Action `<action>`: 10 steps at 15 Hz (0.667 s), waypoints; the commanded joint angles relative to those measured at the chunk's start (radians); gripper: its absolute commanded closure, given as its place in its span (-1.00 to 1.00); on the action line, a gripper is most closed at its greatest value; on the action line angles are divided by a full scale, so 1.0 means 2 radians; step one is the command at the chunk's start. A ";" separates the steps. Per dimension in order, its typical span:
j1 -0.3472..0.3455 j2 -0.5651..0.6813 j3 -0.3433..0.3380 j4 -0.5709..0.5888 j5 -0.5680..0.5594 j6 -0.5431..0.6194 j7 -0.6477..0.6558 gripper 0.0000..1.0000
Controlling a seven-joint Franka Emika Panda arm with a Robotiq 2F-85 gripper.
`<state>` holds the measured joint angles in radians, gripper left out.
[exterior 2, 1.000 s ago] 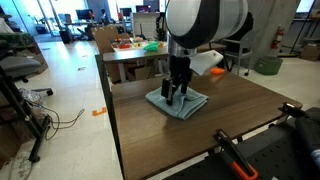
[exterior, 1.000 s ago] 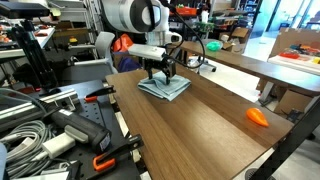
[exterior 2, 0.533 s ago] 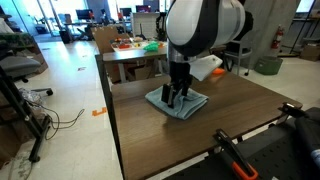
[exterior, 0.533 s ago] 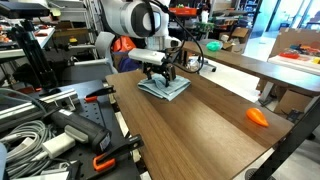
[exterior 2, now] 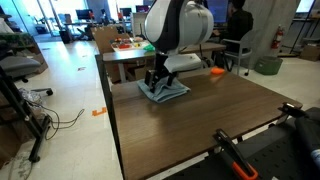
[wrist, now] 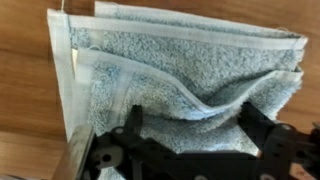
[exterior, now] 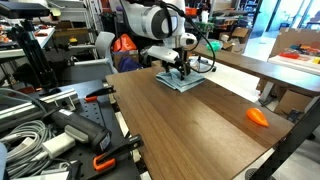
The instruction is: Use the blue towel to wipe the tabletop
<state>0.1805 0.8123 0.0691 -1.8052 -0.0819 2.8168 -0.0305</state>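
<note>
My gripper is pressing down the blue towel (exterior 2: 165,91) near the tabletop's far edge, so I should keep pressing and sweep back across the tabletop (exterior 2: 160,127) toward its near edge.
The blue towel (exterior: 182,80) lies rumpled and folded on the brown wood-grain tabletop (exterior: 190,135), towards its far end, and shows in both exterior views (exterior 2: 165,93). My gripper (exterior: 177,71) stands straight down on the towel (wrist: 180,65). Its two dark fingers are spread wide, one on each side of a raised fold, with the tips pressed into the cloth. In the wrist view the gripper (wrist: 192,125) comes in from the bottom and the towel fills most of the picture. The tabletop (exterior 2: 210,125) around the towel is bare wood.
A small orange object (exterior: 257,116) lies near the table's right edge. A lighter table (exterior 2: 128,52) with a green object stands beyond the far end. Cables, clamps and tools (exterior: 55,130) crowd the bench beside the table. Clamps (exterior 2: 235,155) sit at the near edge.
The gripper has slid the towel across the tabletop towards the far end, and the arm has swung with it. The fingers stay spread on the cloth.
</note>
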 commanded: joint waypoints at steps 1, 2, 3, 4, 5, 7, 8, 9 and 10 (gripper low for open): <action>0.000 0.057 -0.002 0.108 0.027 -0.027 0.040 -1.00; 0.002 0.066 -0.004 0.125 0.026 -0.029 0.045 -1.00; -0.004 0.077 0.002 0.143 0.028 -0.038 0.039 -1.00; -0.006 0.083 0.005 0.156 0.025 -0.048 0.033 -1.00; -0.009 0.089 0.008 0.169 0.021 -0.062 0.020 -1.00; -0.018 0.099 0.020 0.194 0.013 -0.100 -0.016 -1.00; 0.011 0.068 0.023 0.105 0.007 -0.048 -0.005 -1.00; 0.013 0.062 0.026 0.093 0.000 -0.048 -0.020 -1.00; 0.018 0.049 0.033 0.062 -0.007 -0.034 -0.033 -1.00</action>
<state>0.1767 0.9639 0.1036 -1.5259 -0.0614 2.6905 -0.0494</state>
